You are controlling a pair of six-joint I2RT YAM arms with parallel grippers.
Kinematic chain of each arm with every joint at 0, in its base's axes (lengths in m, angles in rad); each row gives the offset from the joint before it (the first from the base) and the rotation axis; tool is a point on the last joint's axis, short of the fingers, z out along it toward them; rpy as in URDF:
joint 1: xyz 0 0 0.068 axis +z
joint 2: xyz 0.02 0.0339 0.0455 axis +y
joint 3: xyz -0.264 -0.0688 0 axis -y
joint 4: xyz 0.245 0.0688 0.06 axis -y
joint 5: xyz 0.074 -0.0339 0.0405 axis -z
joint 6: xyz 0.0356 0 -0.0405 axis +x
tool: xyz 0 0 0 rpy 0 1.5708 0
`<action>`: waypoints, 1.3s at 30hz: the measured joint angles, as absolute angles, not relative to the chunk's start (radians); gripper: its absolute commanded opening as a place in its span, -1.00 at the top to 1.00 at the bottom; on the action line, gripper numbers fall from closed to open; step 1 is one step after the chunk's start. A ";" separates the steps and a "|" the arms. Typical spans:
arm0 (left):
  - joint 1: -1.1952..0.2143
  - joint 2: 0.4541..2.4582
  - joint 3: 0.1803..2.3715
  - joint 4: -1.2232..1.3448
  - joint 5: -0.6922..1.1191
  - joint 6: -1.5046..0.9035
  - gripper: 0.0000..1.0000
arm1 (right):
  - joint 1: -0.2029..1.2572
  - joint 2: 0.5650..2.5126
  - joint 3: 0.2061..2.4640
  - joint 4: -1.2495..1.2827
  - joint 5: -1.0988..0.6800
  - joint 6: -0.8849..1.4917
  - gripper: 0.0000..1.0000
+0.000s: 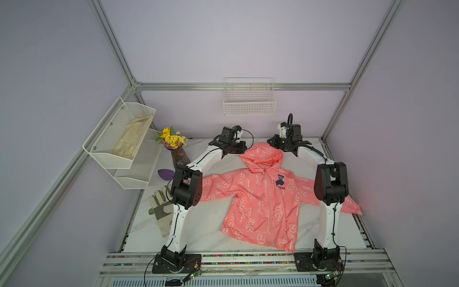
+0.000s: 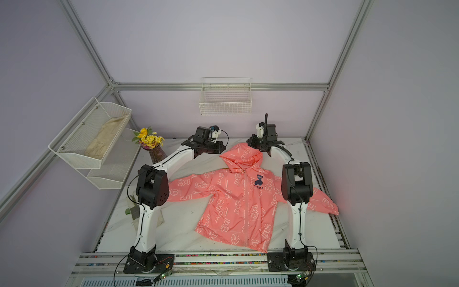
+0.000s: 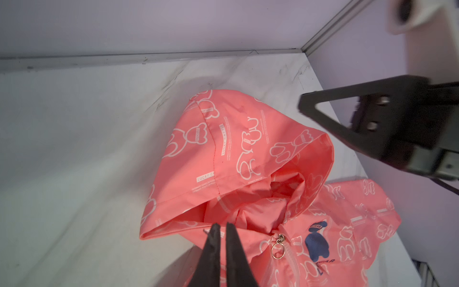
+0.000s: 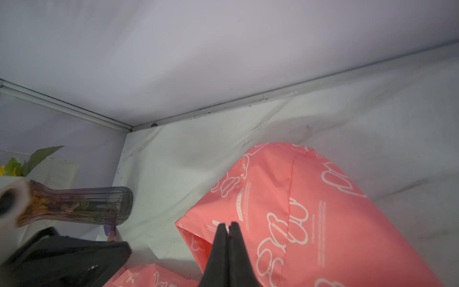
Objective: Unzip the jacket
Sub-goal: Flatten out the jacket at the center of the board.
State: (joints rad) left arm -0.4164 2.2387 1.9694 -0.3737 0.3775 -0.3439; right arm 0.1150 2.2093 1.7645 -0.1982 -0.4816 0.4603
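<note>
My right gripper hangs over the hood, beyond the zipper pull point(image 1: 263, 171), so it should back off toward the bear print point(image 1: 280, 180) while my left gripper takes the collar cloth beside the pull.
The coral-pink jacket point(image 1: 260, 198) point(image 2: 238, 198) lies flat on the white table, front up, hood toward the back wall, zipper closed down to the hem. Its ring-shaped zipper pull point(image 3: 278, 249) point(image 1: 263, 171) rests at the collar. My left gripper point(image 3: 221, 225) point(image 1: 242, 149) hovers at the hood's left edge, jaws a narrow gap apart with nothing between them, a short way from the pull. My right gripper point(image 4: 228, 223) point(image 1: 278, 144) hangs over the hood point(image 4: 310, 211) from the right, fingertips pressed together and holding nothing.
A beige work glove point(image 1: 161, 206) lies at the table's left edge behind the left arm. A vase of yellow flowers point(image 1: 178, 156) and a purple leaf shape point(image 1: 166, 174) stand back left. A mesh wall shelf point(image 1: 119, 139) and a wire basket point(image 1: 249, 99) hang on the walls.
</note>
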 measured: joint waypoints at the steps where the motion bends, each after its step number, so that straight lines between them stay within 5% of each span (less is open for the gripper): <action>1: -0.418 2.235 1.963 -0.360 0.385 -0.328 0.19 | 0.116 2.231 1.755 -0.210 -0.471 0.463 1.00; 10: -0.430 2.124 1.785 -0.200 0.491 -0.078 -0.15 | 0.056 2.130 1.437 -0.214 -0.401 0.443 1.00; 18: -0.449 2.194 1.968 -0.403 0.714 0.305 0.03 | 0.017 2.096 1.327 -0.064 -0.515 0.451 1.00; 27: -0.451 2.328 2.186 -0.673 0.895 0.592 -0.04 | 0.017 1.946 1.297 -0.033 -0.638 0.349 0.92; 39: -0.513 2.542 2.412 -0.916 0.741 0.713 -0.03 | 0.020 1.632 1.119 0.043 -0.621 0.181 0.90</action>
State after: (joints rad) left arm -0.5125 2.5420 2.4119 -0.9161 0.7414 0.7132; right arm 0.0196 1.6321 1.1194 0.0433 -0.6209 0.1810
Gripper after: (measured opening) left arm 0.524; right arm 0.051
